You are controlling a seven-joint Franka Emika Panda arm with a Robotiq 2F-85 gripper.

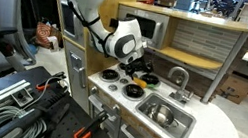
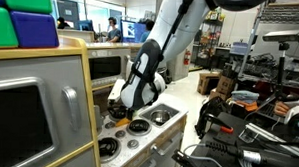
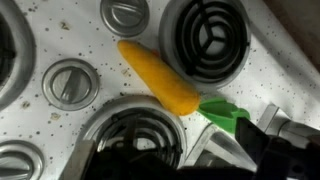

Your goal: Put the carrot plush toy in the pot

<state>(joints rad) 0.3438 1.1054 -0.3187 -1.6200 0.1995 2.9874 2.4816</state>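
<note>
Next, I move outward toward the green leaves and straddle them before I close my gripper, because my gripper's opening is over the orange body (image 3: 180, 97) of the carrot.
The carrot plush toy (image 3: 155, 75) is yellow-orange with green leaves and lies flat on the speckled white stove top between the burners. It shows as a small orange spot in both exterior views (image 1: 149, 79) (image 2: 138, 125). My gripper (image 3: 190, 152) hovers low over it, open and empty, with the leaf end near the right finger. It also shows in both exterior views (image 1: 140, 70) (image 2: 129, 105). The shiny silver pot (image 1: 162, 113) sits in the grey sink basin beside the stove and also shows in an exterior view (image 2: 160, 118). The pot is out of the wrist view.
Black-and-white burner discs (image 3: 205, 40) and round knobs (image 3: 68, 82) surround the carrot. A faucet (image 1: 178, 80) stands behind the sink (image 1: 183, 128). The toy kitchen's wooden back wall (image 1: 195, 40) rises behind the counter. Cables and clutter lie on the black table (image 1: 17, 102).
</note>
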